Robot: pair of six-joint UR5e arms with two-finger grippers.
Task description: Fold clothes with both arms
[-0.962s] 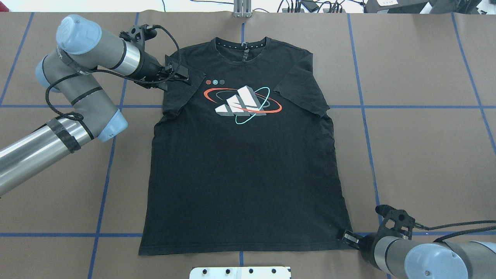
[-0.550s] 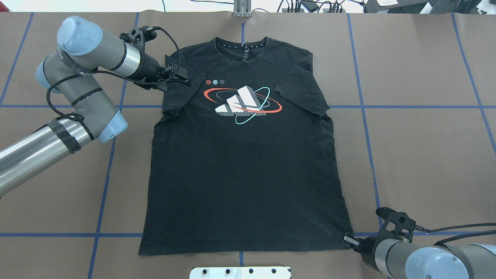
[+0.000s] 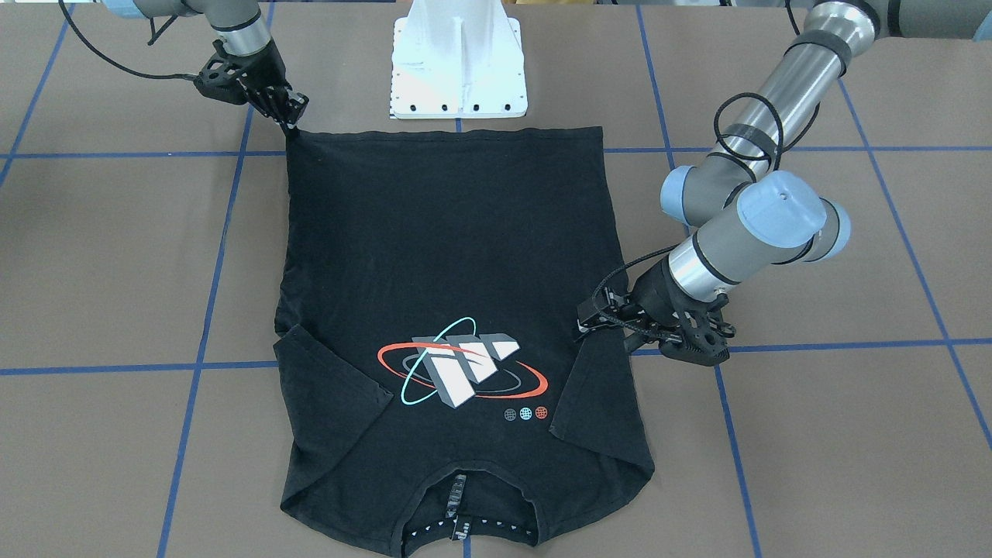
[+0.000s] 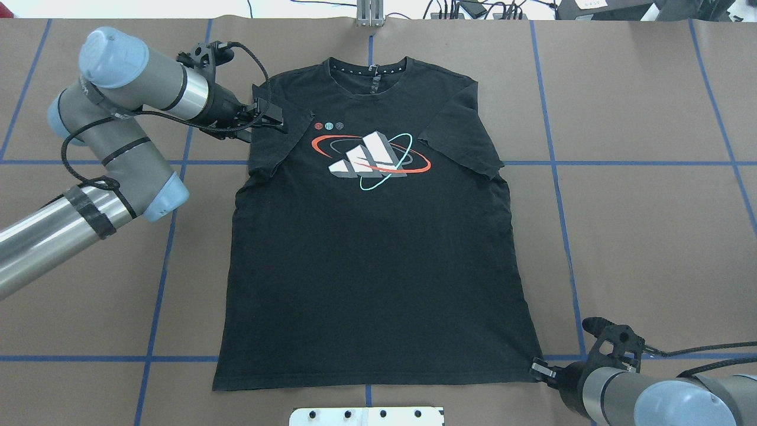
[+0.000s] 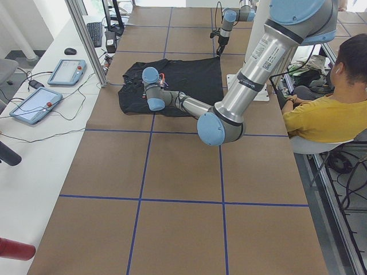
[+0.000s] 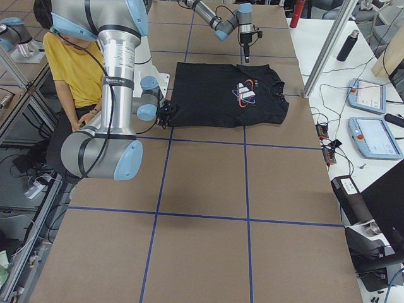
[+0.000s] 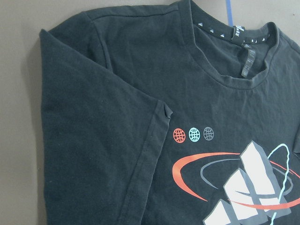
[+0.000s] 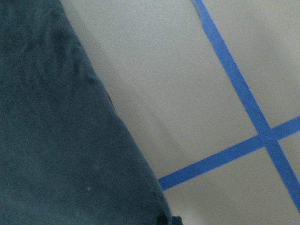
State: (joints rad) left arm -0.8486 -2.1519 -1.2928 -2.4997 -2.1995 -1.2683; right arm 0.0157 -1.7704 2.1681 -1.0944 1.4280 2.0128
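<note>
My gripper will carry the hem [image 3: 451, 134] toward the collar, and since the hem lies flat and even, the black T-shirt's layers [image 3: 451, 223] will fold together over the print.
The black T-shirt [image 4: 366, 266] lies flat and face up on the brown table, collar at the far side, with both sleeves folded inward over the chest. Its print [image 4: 369, 155] shows. My left gripper [image 4: 277, 120] hovers over the folded left sleeve, open and holding nothing; it also shows in the front-facing view [image 3: 583, 325]. The left wrist view shows the sleeve and collar [image 7: 117, 140] and no fingers. My right gripper [image 4: 535, 367] is shut on the hem's right corner, low at the table; it also shows in the front-facing view [image 3: 293, 122]. The shirt edge fills the right wrist view [image 8: 47, 140].
The white pedestal base [image 4: 366, 416] stands just behind the hem. Blue tape lines [image 4: 556, 177] grid the table. A metal post [image 4: 369, 15] stands at the far edge. A person in yellow [image 5: 321, 114] sits beside the robot. Tablets [image 6: 372, 132] lie on a side bench.
My right gripper has closed on the hem corner, which has hardly moved. My left gripper has barely moved and is still over the sleeve.
</note>
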